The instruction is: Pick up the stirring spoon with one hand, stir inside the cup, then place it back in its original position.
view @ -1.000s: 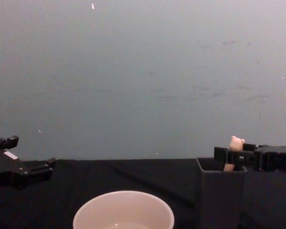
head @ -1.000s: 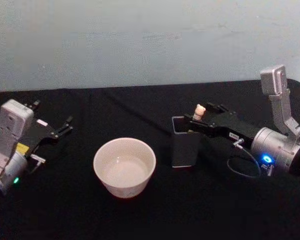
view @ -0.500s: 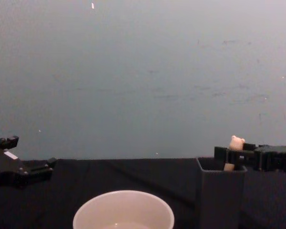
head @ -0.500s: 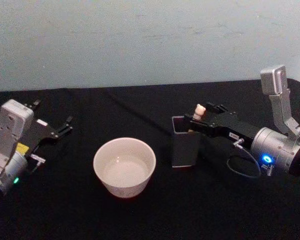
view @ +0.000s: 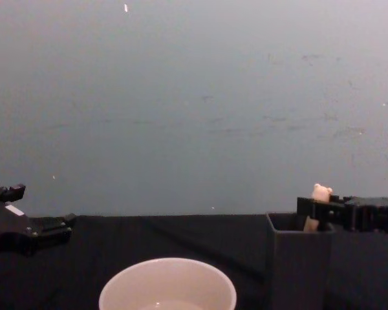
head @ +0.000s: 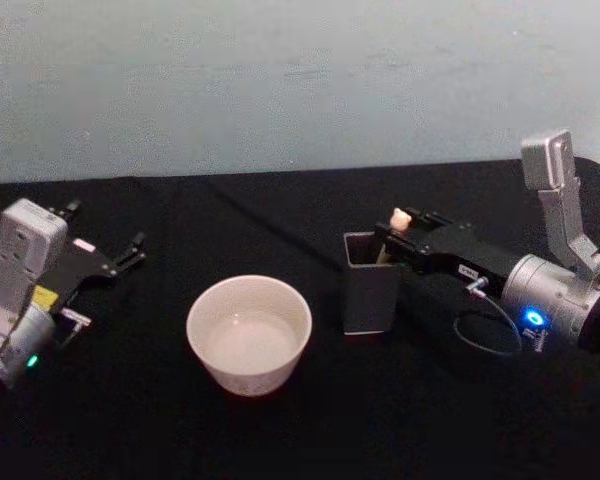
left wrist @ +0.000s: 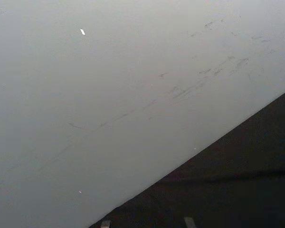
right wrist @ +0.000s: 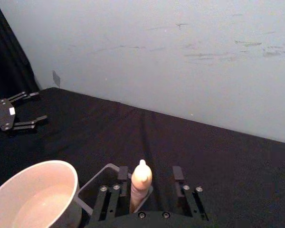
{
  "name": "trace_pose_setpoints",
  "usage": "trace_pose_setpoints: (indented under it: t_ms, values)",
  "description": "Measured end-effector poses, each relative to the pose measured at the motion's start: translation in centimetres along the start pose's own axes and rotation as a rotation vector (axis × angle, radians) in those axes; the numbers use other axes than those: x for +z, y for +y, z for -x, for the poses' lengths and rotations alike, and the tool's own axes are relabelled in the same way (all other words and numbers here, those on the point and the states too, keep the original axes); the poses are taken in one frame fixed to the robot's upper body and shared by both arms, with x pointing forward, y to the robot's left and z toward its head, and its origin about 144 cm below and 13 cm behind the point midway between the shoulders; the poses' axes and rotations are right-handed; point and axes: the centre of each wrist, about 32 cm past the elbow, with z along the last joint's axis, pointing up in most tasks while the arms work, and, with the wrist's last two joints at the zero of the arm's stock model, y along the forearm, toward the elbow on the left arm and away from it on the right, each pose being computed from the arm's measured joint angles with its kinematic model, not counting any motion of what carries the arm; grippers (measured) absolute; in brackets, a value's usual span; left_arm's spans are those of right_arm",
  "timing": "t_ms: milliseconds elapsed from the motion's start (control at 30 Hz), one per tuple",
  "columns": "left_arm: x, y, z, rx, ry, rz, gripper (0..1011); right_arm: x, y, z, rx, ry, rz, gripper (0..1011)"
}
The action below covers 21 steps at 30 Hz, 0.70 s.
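Note:
The stirring spoon (view: 321, 193) will slide out freely when I lift it, because the holder's opening (view: 290, 223) is much wider than the beige handle.
The stirring spoon (head: 401, 217) stands in the dark grey square holder (head: 370, 290), its original position, with the bear head (view: 321, 192) poking above the rim. My right gripper (head: 392, 236) is closing. Its fingers (right wrist: 122, 173) flank the beige handle (right wrist: 141, 183) with a gap only on the right side in the right wrist view. The cream cup (head: 248, 378) sits left of the holder (view: 297, 265), some pale liquid inside. The spoon's bowl is hidden in the holder. My left gripper (head: 130, 250) rests open at the far left, away from the cup (view: 168, 287).
Black cloth (head: 280, 440) covers the table, and a pale wall (head: 280, 80) rises behind it. The cup (right wrist: 35, 199) stands close beside the holder's rim (right wrist: 97, 178). The left gripper (right wrist: 38, 105) lies far across the cloth.
My right gripper has started to close, without moving from its place. The spoon stays in the holder and the left arm has not moved.

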Motion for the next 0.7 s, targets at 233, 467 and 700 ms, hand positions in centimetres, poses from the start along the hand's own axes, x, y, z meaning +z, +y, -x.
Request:
trace_pose_setpoints:
  t_ms: [233, 467, 700]
  values:
    - [0.00, 0.00, 0.00, 0.000, 0.000, 0.000, 1001, 0.00, 0.00, 0.00, 0.000, 0.000, 0.000, 388]
    - [0.00, 0.00, 0.00, 0.000, 0.000, 0.000, 1001, 0.00, 0.00, 0.00, 0.000, 0.000, 0.000, 214]
    - [0.00, 0.00, 0.00, 0.000, 0.000, 0.000, 1001, 0.00, 0.00, 0.00, 0.000, -0.001, 0.000, 214]
